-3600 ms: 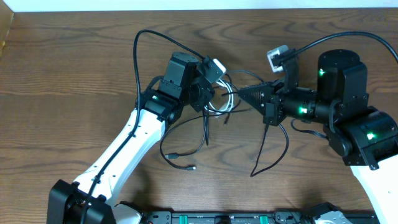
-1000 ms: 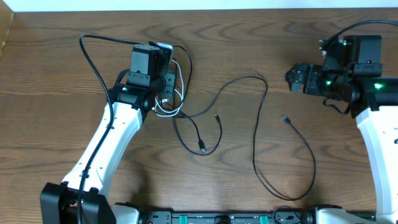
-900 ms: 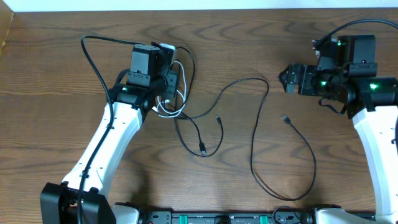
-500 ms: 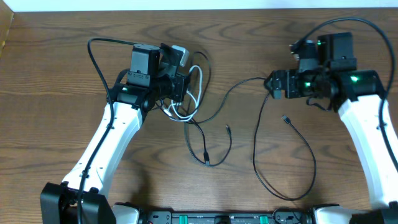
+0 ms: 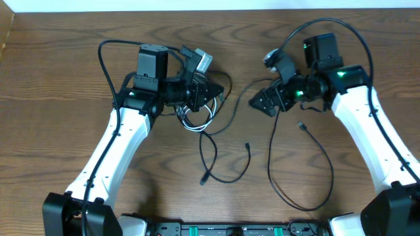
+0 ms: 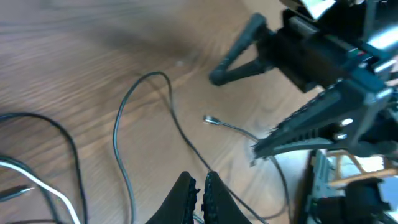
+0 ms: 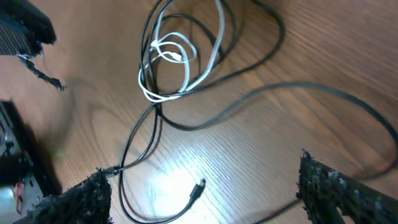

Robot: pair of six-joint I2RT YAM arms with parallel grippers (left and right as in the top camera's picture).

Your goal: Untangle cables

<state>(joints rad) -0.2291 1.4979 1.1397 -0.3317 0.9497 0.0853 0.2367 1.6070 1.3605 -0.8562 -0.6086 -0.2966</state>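
Note:
My left gripper is crowding the white cable's coil (image 5: 199, 124). My left gripper should move back before my right gripper comes in and lifts the tangled parts of the white cable.
The cables lie in a knot between the arms. A white cable (image 5: 195, 117) is coiled in loops (image 7: 166, 59) with a black cable (image 5: 226, 176) wound through it. That black cable trails down to a small plug (image 7: 196, 190). My left gripper (image 5: 215, 88) points right over the knot, shut on nothing. To the right of the knot my right gripper (image 5: 261, 103) hangs above the table, open wide (image 7: 208, 193) with nothing between its fingers.
A second long black cord (image 5: 270, 164) loops down the right half of the table and ends in a plug (image 5: 300, 124). Thick black robot wires (image 5: 108, 49) arch over each arm. Dark wood table (image 5: 59, 131) extends left, and a rail (image 5: 230, 229) runs along the front edge.
My left gripper has carried the knot to the right and dragged the trailing black loop along. The right arm has swung left and down towards the knot, with its jaws now wide.

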